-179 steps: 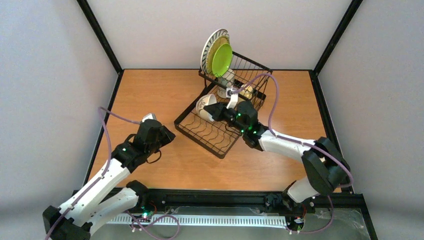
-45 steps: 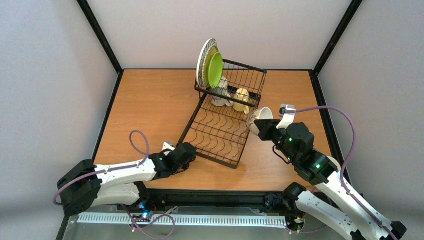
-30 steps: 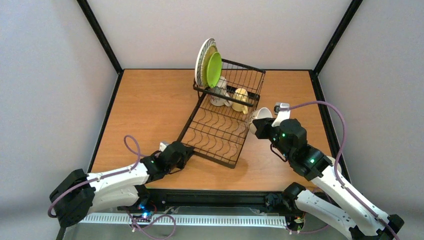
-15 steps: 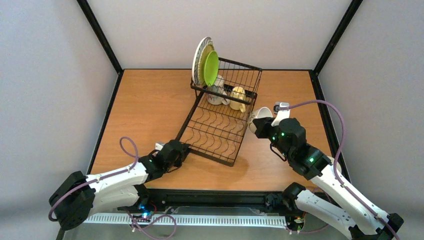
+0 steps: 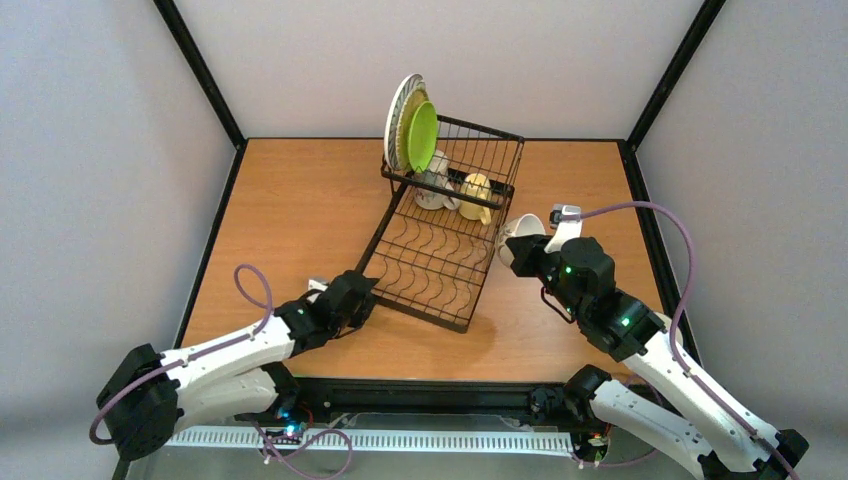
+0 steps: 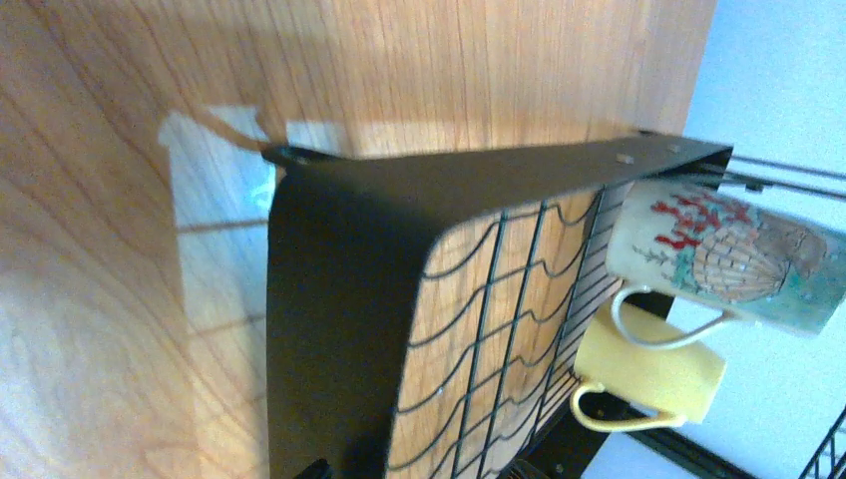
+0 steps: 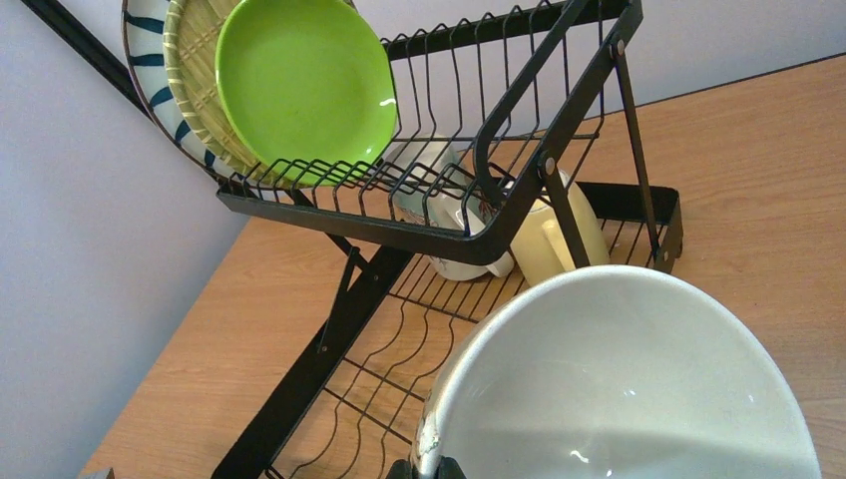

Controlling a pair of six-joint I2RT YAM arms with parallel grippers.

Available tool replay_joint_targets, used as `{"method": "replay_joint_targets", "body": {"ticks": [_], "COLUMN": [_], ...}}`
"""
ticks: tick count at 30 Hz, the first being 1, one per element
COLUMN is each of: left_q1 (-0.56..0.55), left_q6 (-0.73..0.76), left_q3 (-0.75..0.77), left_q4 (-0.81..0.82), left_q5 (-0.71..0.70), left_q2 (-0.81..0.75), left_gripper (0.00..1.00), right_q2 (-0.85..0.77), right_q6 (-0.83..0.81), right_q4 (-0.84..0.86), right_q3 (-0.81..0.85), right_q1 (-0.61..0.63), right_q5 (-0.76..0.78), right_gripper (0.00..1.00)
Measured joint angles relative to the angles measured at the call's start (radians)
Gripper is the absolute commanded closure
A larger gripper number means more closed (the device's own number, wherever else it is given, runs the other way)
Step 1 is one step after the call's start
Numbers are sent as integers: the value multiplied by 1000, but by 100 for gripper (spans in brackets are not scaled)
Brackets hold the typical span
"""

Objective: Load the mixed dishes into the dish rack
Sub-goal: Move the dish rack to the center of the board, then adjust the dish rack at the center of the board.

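Note:
Next, my left gripper leaves the tray's corner and pulls the side rail point(image 5: 400, 197) by the patterned mug, because the dish rack sits at a slant with its basket end point(image 5: 452, 163) toward the white bowl.
The black wire dish rack point(image 5: 430, 268) sits mid-table. Its raised basket holds a striped plate point(image 7: 148, 55), a bamboo plate point(image 7: 195, 85) and a lime-green plate point(image 5: 422, 136) on edge. A patterned mug point(image 6: 718, 254) and a yellow mug point(image 6: 648, 374) lie under the basket. My left gripper point(image 5: 357, 294) is open at the tray's near-left corner point(image 6: 339, 299), jaws either side of the rim. My right gripper point(image 7: 439, 467) is shut on the rim of a white bowl point(image 7: 619, 379), held above the table just right of the tray point(image 5: 521, 234).
Bare wooden tabletop point(image 5: 290, 210) lies left of the rack and a narrower strip to its right. A black frame with upright posts point(image 5: 200, 70) borders the table. A purple cable point(image 5: 660, 215) loops over the right arm.
The left gripper has opened at the rack's near-left corner. The rack had slid a little to the left before that. The right arm has carried the white bowl from over the rack out to its right.

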Motion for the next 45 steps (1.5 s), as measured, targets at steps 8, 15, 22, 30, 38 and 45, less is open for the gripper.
{"method": "replay_joint_targets", "body": {"ticks": [8,15,22,30,38,45], "left_q1": [-29,-10,79,143,211,225], "left_q6": [111,554,1033,1331,1485,1571], "left_q3": [129,439,659,669,627,626], "left_q4": [-145,-284,-278,-249,-100,25], "left_q5": [3,-139,-158,-128,-91,-7], "left_q2": [-46,-8,269,459,468,581], "left_gripper": [3,1,0,0,0,0], "right_q2": [-7,-8,-6,10,49,56], "right_q6": [3,2,-2,-24,-29,-31], "right_q4": [7,7,7,7,18,18], "right_q3": [0,0,0,0,0,0], "right_q1": [0,0,-1,-1,-2,-2], "right_q5": [-2,5,14,35,32,47], "right_gripper": [98,98,98,98,98,98]}}
